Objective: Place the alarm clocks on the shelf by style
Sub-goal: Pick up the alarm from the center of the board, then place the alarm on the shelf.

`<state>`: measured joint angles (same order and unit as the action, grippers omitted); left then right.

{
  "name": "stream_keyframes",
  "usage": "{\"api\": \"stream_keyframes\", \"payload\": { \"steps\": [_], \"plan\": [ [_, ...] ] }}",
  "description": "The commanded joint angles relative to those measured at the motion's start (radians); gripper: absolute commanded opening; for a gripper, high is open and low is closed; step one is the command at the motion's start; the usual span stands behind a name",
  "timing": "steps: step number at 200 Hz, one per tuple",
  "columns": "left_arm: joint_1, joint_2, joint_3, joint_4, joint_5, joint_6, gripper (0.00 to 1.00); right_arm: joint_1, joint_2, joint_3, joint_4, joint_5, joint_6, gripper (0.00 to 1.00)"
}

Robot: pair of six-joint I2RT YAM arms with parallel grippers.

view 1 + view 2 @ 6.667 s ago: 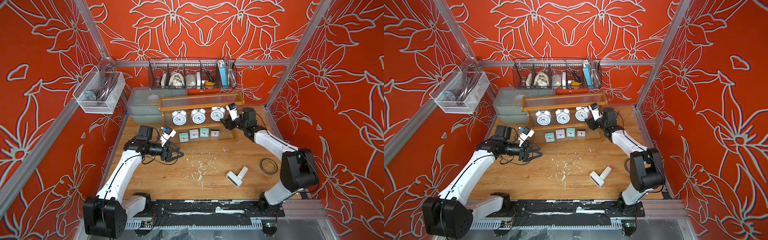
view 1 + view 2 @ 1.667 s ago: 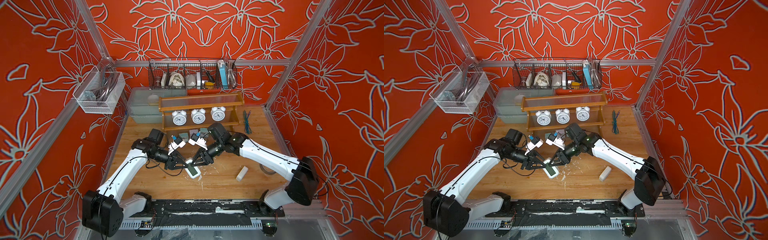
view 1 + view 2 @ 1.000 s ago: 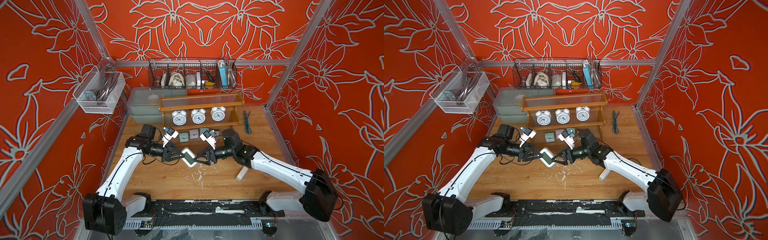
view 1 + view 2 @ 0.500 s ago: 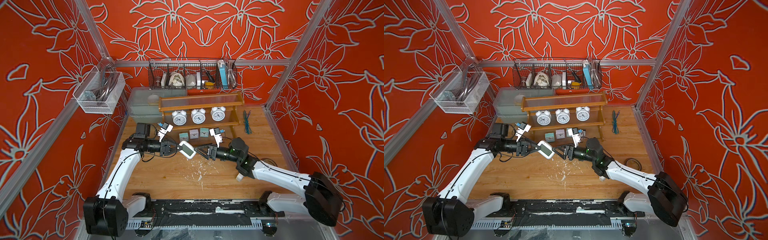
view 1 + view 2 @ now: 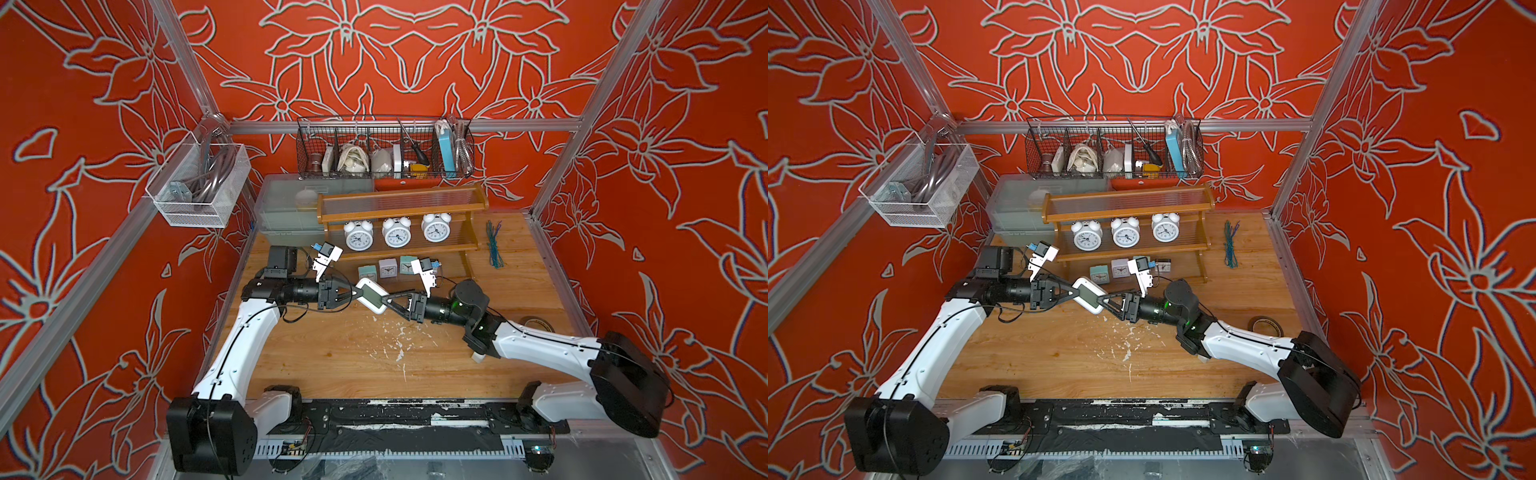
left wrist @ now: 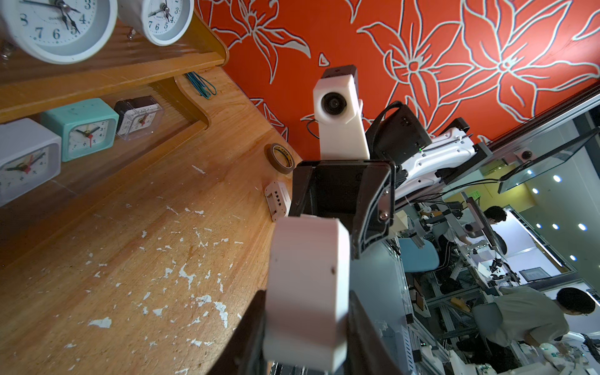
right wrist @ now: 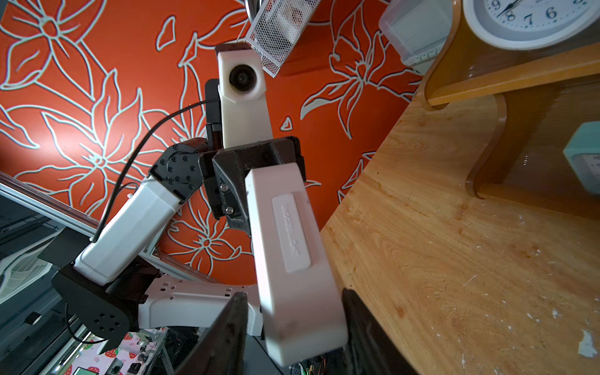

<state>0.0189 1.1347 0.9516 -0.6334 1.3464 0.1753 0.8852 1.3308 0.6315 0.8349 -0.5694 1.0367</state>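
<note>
My left gripper is pinning one end of the white digital clock point(image 5: 364, 288). My right gripper should clamp the other end point(image 5: 380, 304) before my left gripper opens for the lift.
A white digital alarm clock point(image 5: 370, 296) point(image 5: 1089, 295) hangs in the air above the table's middle. My left gripper point(image 5: 353, 294) point(image 6: 305, 324) is shut on its left end. My right gripper point(image 5: 388, 300) point(image 7: 292, 311) brackets its other end; one finger touches and a narrow gap shows at the other. The shelf point(image 5: 403, 216) carries three twin-bell clocks point(image 5: 396, 233) on its middle tier. Small square clocks point(image 5: 387, 268) sit on its bottom tier. A small white block point(image 6: 277, 201) lies on the table, mostly under my right arm.
A brown tape roll point(image 5: 1264, 324) lies near the right wall, and green ties point(image 5: 494, 245) lie right of the shelf. A black wire basket point(image 5: 384, 151) hangs behind it, with a grey bin point(image 5: 286, 208) at its left. White flecks dot the wood.
My right gripper has moved left up to the held clock, and its jaws have narrowed around the clock's free end. The left arm has barely moved.
</note>
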Motion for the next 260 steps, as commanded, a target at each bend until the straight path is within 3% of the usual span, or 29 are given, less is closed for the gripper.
{"api": "stream_keyframes", "payload": {
  "steps": [1,47,80,90,113,135,181,221,260],
  "plan": [
    [0.008,-0.019,-0.005,0.014,0.037,0.003,0.13,0.010,0.008,0.010,0.048,-0.014,-0.007,0.44],
    [0.010,-0.019,-0.014,0.001,0.038,0.031,0.15,0.008,0.003,0.013,0.028,-0.030,-0.050,0.33],
    [0.010,-0.021,-0.010,-0.025,0.030,0.062,0.19,0.006,-0.046,0.054,-0.126,-0.044,-0.175,0.29],
    [0.012,-0.020,-0.009,-0.035,0.024,0.078,0.25,0.003,-0.063,0.072,-0.190,-0.050,-0.226,0.28],
    [0.013,-0.024,-0.012,-0.052,-0.006,0.102,0.50,-0.024,-0.098,0.114,-0.319,-0.085,-0.324,0.26],
    [0.018,-0.027,-0.017,-0.055,-0.045,0.118,0.60,-0.075,-0.108,0.171,-0.429,-0.158,-0.396,0.24],
    [0.047,-0.049,-0.014,-0.058,-0.141,0.132,0.62,-0.189,-0.117,0.397,-0.850,-0.239,-0.715,0.24],
    [0.053,-0.055,-0.020,-0.050,-0.183,0.136,0.63,-0.253,-0.088,0.646,-1.174,-0.190,-0.998,0.24],
    [0.053,-0.059,-0.030,-0.041,-0.187,0.138,0.64,-0.287,0.065,0.935,-1.400,-0.134,-1.151,0.24]
  ]
}}
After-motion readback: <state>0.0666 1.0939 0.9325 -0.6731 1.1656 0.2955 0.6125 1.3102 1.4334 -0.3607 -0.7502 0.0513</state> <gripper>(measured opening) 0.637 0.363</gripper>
